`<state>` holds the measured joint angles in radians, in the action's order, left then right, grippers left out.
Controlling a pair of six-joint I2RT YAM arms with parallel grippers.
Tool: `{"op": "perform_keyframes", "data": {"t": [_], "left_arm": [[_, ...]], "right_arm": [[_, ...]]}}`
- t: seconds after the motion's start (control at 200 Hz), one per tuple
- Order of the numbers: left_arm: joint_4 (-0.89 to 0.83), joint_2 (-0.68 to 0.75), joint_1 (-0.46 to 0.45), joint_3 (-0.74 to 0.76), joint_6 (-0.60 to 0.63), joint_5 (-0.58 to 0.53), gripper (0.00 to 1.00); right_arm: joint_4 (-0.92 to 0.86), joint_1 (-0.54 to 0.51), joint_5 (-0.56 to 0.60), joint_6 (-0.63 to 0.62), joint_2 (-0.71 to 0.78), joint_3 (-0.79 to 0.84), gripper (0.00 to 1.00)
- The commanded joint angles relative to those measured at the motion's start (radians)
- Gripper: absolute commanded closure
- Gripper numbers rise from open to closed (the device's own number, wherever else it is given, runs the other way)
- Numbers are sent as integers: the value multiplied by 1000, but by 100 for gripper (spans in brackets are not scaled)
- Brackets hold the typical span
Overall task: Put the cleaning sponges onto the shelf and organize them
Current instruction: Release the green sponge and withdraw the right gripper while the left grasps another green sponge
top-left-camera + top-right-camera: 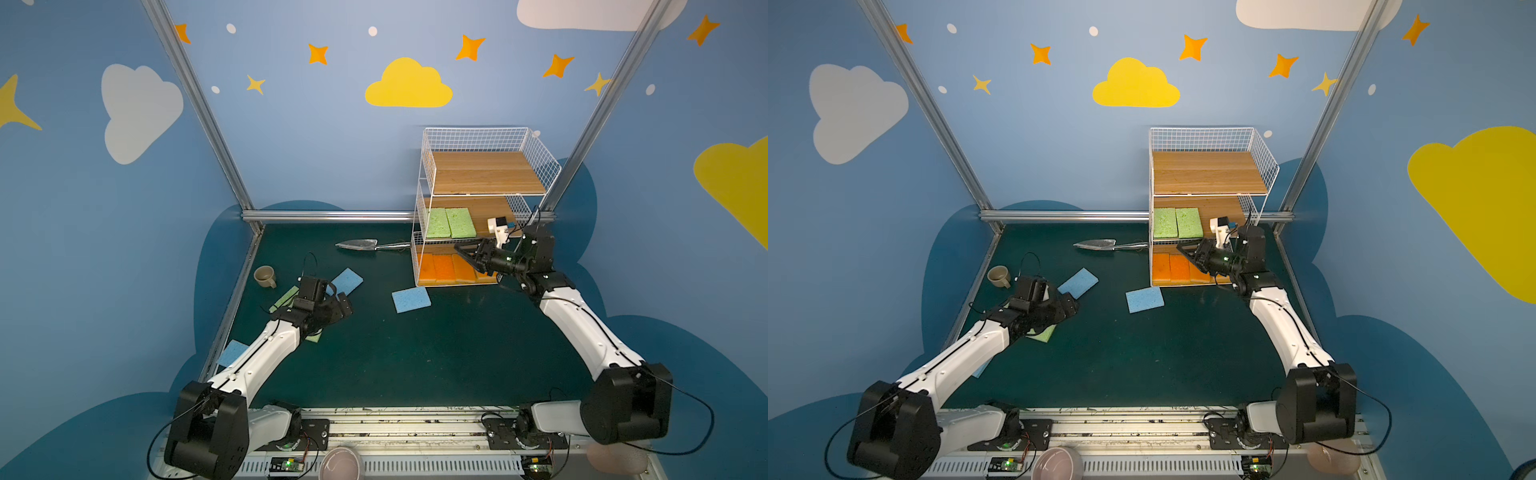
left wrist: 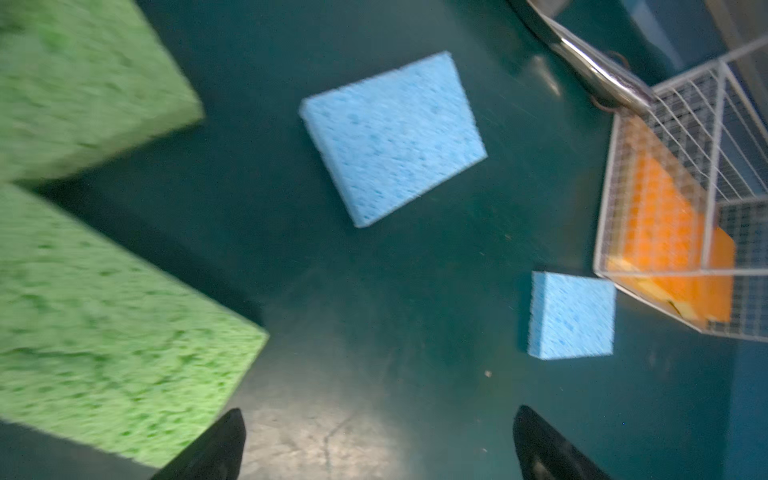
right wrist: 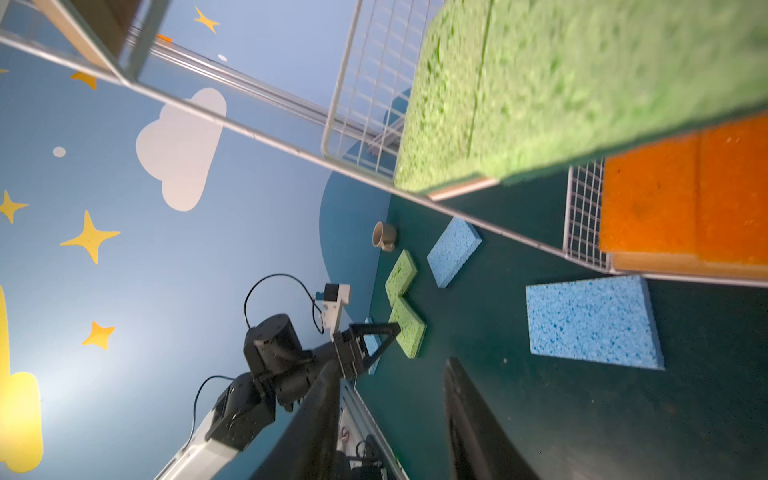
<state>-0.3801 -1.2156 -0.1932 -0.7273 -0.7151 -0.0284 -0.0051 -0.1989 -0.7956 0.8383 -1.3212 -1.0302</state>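
Observation:
I should use my left gripper to bring the nearer green sponge (image 1: 1042,333) beside the blue sponge near the shelf for my right gripper, because the green sponge lies far from my right gripper.
The shelf (image 1: 484,172) stands at the back right. Two green sponges (image 1: 451,222) lie on its middle tier, and orange sponges (image 1: 442,268) lie side by side on the bottom tier. My right gripper (image 1: 461,249) is open and empty at the front of the bottom tier, partly covering the orange row; its jaws (image 3: 390,365) hold nothing. On the table lie two blue sponges (image 1: 347,280) (image 1: 411,299), two green ones (image 2: 83,83) (image 2: 116,332) and a third blue one (image 1: 232,353) half under the left arm. My left gripper (image 1: 345,305) hovers open beside the green pair.
A metal trowel (image 1: 357,245) lies left of the shelf, its handle touching the rack. A beige cup (image 1: 264,276) sits near the left frame rail. A pink bowl (image 1: 341,463) rests at the front edge. Aluminium frame posts stand at the back corners.

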Motion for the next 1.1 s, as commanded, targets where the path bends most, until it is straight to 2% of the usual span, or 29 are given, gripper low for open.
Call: {"op": "perform_keyframes", "data": {"t": [0.0,0.095,0.18,0.375,0.531,0.676,0.761,0.916,1.001,1.091], "left_arm": [[-27,8,45,25,8,-71,0],[19,-15,73,37,25,-77,0],[95,-47,79,54,47,-39,0],[139,-197,80,40,75,20,1],[215,-257,34,72,46,60,1],[271,-275,-119,80,-27,52,1],[350,-294,-235,82,-118,70,1],[491,-372,-442,37,-281,20,1],[592,-421,-519,5,-337,-18,0],[615,-476,-568,-73,-364,-45,1]], "right_arm": [[-12,-25,4,-52,33,70,58],[-8,-46,-2,-62,40,116,58],[-13,-63,-9,-78,28,146,58],[-26,-76,-56,-97,-2,199,58],[-19,-84,-42,-108,5,255,58],[-6,-87,-23,-95,-1,304,60],[20,-87,-18,-61,-14,346,61],[89,-83,40,22,16,470,63],[87,-83,89,51,68,527,62],[55,-80,141,83,141,576,60]]}}
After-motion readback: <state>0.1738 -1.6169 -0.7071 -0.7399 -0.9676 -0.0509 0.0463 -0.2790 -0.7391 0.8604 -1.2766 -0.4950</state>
